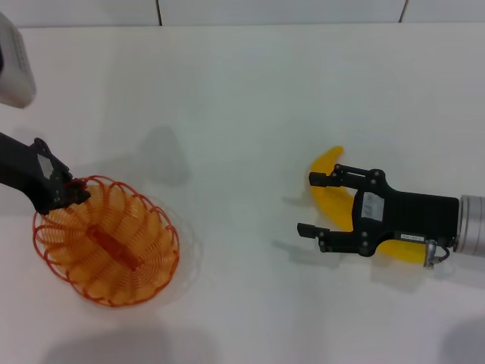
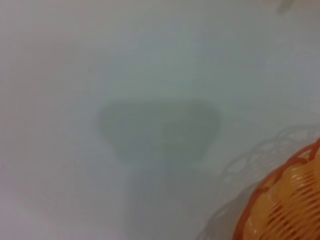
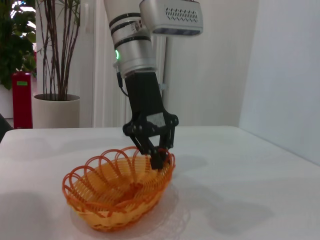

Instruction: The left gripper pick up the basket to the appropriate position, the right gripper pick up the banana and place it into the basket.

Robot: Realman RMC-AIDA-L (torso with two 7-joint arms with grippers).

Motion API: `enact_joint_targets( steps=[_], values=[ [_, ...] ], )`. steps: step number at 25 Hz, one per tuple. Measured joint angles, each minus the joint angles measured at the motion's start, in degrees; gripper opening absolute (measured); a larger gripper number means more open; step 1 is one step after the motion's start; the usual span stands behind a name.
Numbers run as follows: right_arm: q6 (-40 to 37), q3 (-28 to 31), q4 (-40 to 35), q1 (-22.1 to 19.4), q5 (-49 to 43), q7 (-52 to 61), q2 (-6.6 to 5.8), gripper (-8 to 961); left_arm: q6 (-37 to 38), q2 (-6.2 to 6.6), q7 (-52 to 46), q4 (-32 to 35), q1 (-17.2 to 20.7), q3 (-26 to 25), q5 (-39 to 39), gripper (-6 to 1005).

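Observation:
The basket [image 1: 114, 246] is hanging at a slant and far from the banana, so my left gripper should first swing it to the table's middle [image 1: 194, 182] and put it down flat.
The orange wire basket [image 1: 114, 254] sits at the near left of the white table. My left gripper [image 1: 74, 191] is shut on the basket's far-left rim. The right wrist view shows its fingers [image 3: 159, 159] pinching the rim of the basket [image 3: 115, 192]. A piece of the rim also shows in the left wrist view [image 2: 287, 200]. The yellow banana [image 1: 326, 171] lies on the right of the table. My right gripper [image 1: 309, 205] is open just above it, a finger on each side of the banana's middle. The gripper's body hides part of the banana.
A grey-white housing [image 1: 15, 68] of the left arm is at the far left. The table's [image 1: 242, 114] far edge meets a wall. In the right wrist view a potted plant [image 3: 55, 107] and a red object [image 3: 22, 100] stand beyond the table.

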Motion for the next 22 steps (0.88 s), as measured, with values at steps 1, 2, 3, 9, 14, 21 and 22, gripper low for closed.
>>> enact_joint_targets(
  steps=[1, 2, 3, 9, 14, 21, 22],
  values=[
    [0.00, 0.00, 0.00, -0.04, 0.03, 0.00, -0.02, 794, 0.85, 0.21, -0.12, 0.17, -0.05, -1.02, -0.50, 117],
    [0.00, 0.01, 0.00, -0.08, 0.05, -0.01, -0.04, 794, 2.03, 0.46, -0.27, 0.44, -0.05, -2.30, -1.36, 116],
    [0.00, 0.04, 0.00, -0.11, 0.07, -0.02, -0.07, 794, 3.24, 0.74, -0.50, 0.72, -0.05, -3.66, -2.25, 116],
    [0.00, 0.14, 0.00, -0.14, 0.20, -0.33, -0.05, 794, 6.77, 2.63, -9.42, 0.97, 0.17, -12.49, -6.85, 90],
    [0.06, 0.24, 0.00, -0.02, 0.28, -0.41, 0.03, 794, -0.15, -0.14, -17.91, -0.45, 0.40, -12.02, -7.49, 74],
    [0.34, 0.22, 0.07, 0.63, 0.28, -0.44, 0.16, 793, -11.97, -0.32, -23.27, -12.66, -4.06, -7.38, -9.40, 73],
    [0.36, 0.20, 0.10, 0.82, 0.28, -0.44, 0.15, 793, -12.49, -0.30, -23.34, -14.00, -4.86, -7.32, -9.33, 73]
  ],
)
